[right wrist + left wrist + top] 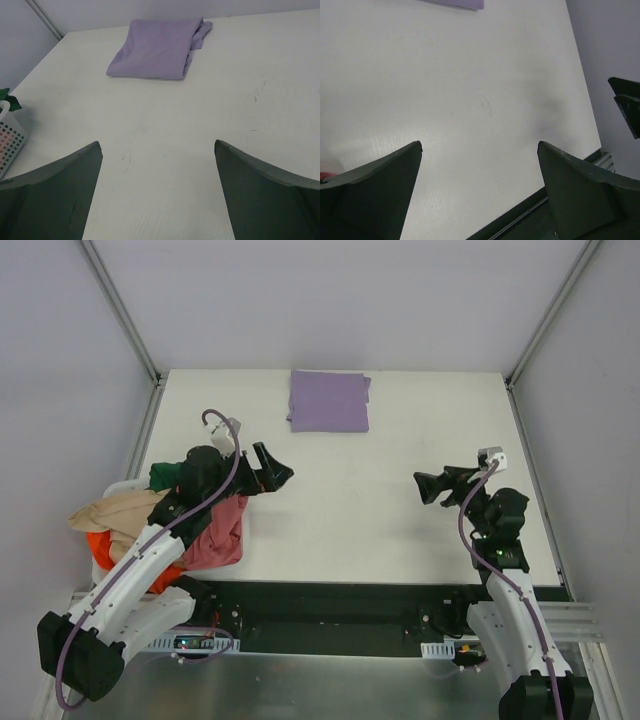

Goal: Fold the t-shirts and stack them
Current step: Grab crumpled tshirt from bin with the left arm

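Observation:
The pink-red shirt (219, 537) hangs over the basket's edge and green peeks out (163, 476) behind the pile, so I should expect more green shirt hidden underneath.
A folded purple t-shirt (329, 401) lies at the back middle of the white table (360, 520); it also shows in the right wrist view (156, 49). A pile of unfolded shirts, tan (112, 512), pink-red (218, 536), green (164, 476) and orange (104, 546), sits in and over a white basket at the left edge. My left gripper (274, 472) is open and empty above the table just right of the pile. My right gripper (430, 486) is open and empty over the right part of the table.
The white basket (9, 138) stands at the table's left edge. Metal frame posts (120, 310) rise at the back corners. The black front rail (330, 615) runs along the near edge. My right gripper's fingers (627, 102) show in the left wrist view.

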Robot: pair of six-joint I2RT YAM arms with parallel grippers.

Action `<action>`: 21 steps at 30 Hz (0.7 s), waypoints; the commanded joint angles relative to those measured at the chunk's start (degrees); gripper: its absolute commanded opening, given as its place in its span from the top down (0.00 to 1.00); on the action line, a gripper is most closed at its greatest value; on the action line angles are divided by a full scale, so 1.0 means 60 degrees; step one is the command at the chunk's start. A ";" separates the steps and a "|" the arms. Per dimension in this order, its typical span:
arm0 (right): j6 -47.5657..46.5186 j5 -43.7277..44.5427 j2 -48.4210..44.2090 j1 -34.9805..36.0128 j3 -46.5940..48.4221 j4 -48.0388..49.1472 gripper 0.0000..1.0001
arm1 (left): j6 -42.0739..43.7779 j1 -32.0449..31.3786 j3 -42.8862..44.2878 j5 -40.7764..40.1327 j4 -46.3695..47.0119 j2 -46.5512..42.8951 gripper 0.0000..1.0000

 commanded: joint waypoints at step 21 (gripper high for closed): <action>0.0288 0.1118 0.0689 -0.0019 0.0868 -0.0705 0.04 | -0.3607 -0.0031 0.0348 -0.7920 -0.6918 -0.0068 0.68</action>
